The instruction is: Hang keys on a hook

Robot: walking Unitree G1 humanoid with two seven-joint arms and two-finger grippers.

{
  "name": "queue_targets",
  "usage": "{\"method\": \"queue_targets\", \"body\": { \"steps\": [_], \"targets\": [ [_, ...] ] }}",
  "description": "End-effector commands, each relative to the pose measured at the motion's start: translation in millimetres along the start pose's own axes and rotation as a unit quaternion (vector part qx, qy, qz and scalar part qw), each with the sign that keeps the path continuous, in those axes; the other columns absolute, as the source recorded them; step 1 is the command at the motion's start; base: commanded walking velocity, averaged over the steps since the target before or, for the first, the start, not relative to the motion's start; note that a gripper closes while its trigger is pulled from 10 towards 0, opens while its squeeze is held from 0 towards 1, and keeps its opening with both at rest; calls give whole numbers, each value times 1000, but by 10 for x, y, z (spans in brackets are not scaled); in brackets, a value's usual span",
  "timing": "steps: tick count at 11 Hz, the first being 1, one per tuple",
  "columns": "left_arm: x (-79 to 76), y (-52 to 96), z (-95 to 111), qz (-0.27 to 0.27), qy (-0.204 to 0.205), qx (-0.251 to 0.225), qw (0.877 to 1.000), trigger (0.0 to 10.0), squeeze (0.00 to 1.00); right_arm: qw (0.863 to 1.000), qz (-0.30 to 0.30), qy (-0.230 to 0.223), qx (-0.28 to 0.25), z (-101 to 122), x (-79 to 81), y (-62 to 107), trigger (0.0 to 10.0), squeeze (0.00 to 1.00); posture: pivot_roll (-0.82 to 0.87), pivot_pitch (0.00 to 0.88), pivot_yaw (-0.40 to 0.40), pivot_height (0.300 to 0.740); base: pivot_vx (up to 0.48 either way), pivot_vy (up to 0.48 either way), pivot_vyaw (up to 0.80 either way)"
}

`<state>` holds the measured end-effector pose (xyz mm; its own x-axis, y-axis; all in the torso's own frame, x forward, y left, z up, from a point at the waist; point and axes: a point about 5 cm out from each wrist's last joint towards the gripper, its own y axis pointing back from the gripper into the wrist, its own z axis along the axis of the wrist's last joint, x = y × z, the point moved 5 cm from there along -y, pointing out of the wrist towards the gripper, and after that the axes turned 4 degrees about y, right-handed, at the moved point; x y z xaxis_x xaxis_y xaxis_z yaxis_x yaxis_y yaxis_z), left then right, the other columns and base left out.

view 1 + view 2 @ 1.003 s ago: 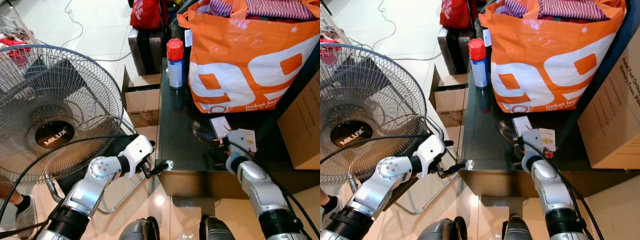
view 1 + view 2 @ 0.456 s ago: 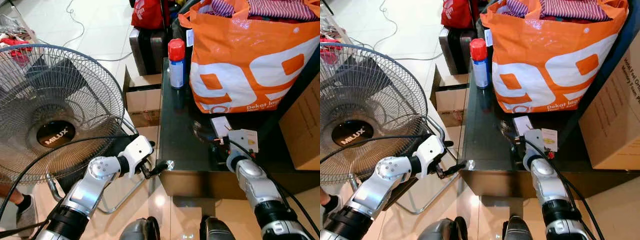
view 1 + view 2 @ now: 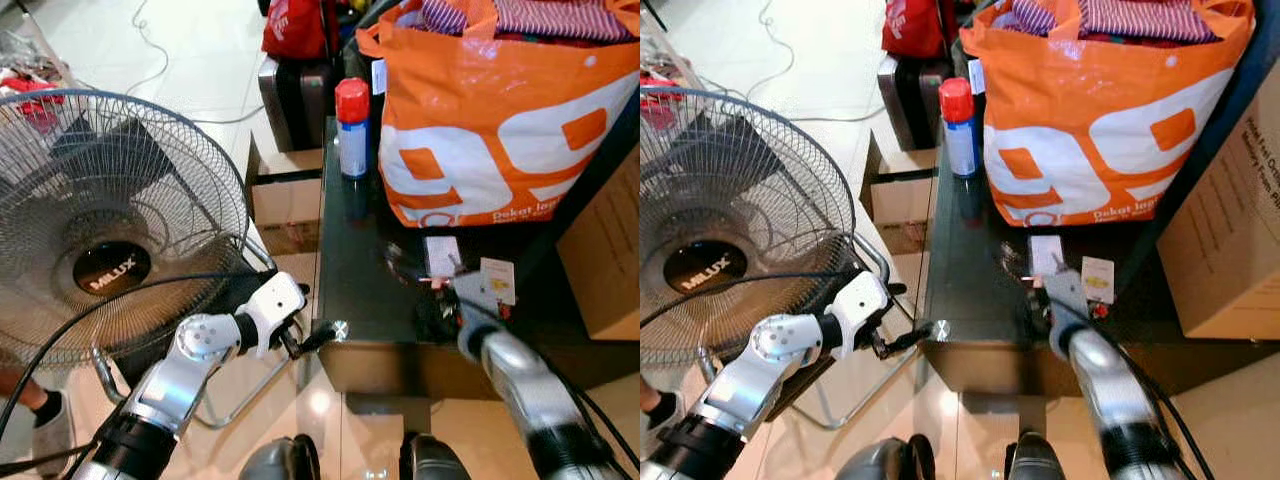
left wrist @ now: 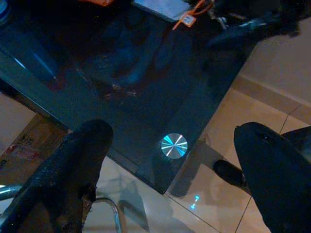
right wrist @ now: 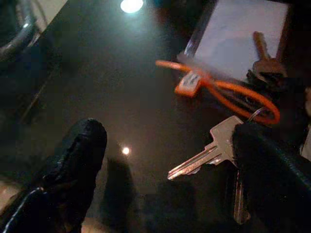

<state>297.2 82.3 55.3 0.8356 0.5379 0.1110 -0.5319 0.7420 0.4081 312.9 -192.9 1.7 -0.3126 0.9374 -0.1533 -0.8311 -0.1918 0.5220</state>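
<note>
I expect the white card to dangle along when I lift the keys, because the orange cord loop joins the key ring to the white card's clear edge.
The keys, silver and on an orange cord loop, lie on the dark glass table beside a white card. In the left eye view the keys are near the table's front edge, below the orange bag. My right gripper hovers low over them, open, one black finger to the side and the other partly covering the key ring. My right arm is blurred. My left gripper is open beside the table's front left corner, holding nothing.
A large orange shopping bag and a red-capped spray can stand at the back of the table. A standing fan is close on the left. Cardboard boxes sit on the floor beyond, and another box on the right.
My right arm has drawn back a little toward the table's front edge and is now motion-blurred, uncovering the white card and tag. The left arm has stayed put.
</note>
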Motion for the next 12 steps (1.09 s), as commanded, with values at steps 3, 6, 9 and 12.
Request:
{"method": "queue_targets", "body": {
  "steps": [3,6,9,12],
  "targets": [
    [-4,22,-68,3,2,12,1000,10000,0,996,90,1,13,-167,231,211,10000,0,-125,161,176,740,0,0,0],
    [1,0,-58,4,1,10,1000,10000,0,991,134,10,-4,-104,411,289,10000,0,-130,155,176,740,0,0,0],
    [15,13,-64,8,2,10,1000,10000,0,992,103,-19,-74,249,373,242,10000,0,-126,155,170,740,0,0,0],
    [18,17,-65,10,4,10,1000,10000,0,999,13,23,-40,170,142,119,10000,0,-123,159,167,740,0,0,0]
  ]
}}
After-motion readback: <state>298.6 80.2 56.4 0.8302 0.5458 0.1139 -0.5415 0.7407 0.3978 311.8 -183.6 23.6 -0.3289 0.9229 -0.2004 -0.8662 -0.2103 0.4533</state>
